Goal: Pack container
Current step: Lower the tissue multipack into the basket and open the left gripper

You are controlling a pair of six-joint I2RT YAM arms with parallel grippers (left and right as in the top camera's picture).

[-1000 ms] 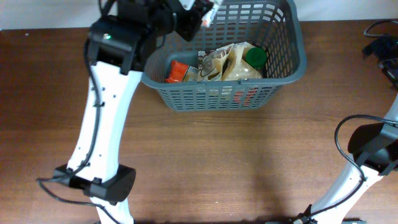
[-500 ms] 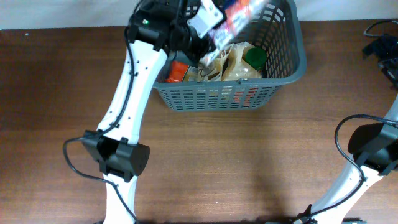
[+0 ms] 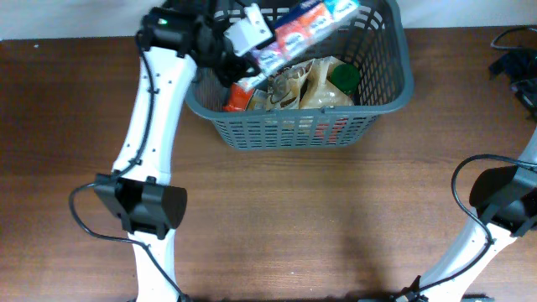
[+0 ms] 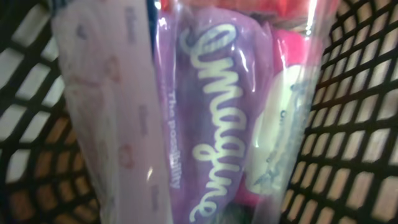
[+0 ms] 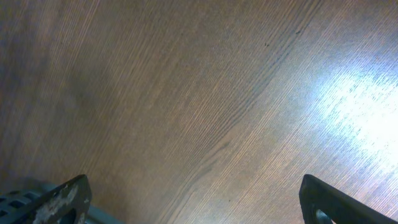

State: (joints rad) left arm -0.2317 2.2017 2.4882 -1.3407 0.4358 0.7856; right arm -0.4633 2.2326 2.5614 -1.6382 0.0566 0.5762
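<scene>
Both ends of the long packet (image 3: 306, 35) are within the basket's rim, so the robot's left gripper should go on lowering it until it lies by the clear bag (image 3: 322, 87), and then let go.
The container (image 3: 285, 130), a dark grey lattice basket, stands at the back of the table. My left gripper (image 3: 248, 40) is shut on one end of a long packet (image 3: 306, 23) with blue, red and teal print. It holds the packet slanted above the basket's left half. In the left wrist view the packet (image 4: 205, 106) fills the frame, clear plastic with purple print. It hides my fingers, and the basket's lattice wall (image 4: 360, 124) shows on both sides. My right gripper (image 5: 196, 205) is open above bare wood, with nothing between its fingers.
Inside the basket lie a green-lidded jar (image 3: 344, 77), a clear bag of beige contents (image 3: 315, 88) and an orange packet (image 3: 239, 96). The right arm (image 3: 503, 201) stands at the table's right edge. A corner of the basket (image 5: 18, 200) shows by my right gripper's left finger.
The left arm has lowered the long packet over the basket, and its wrist then shifted a little to the left. The right arm has not moved.
</scene>
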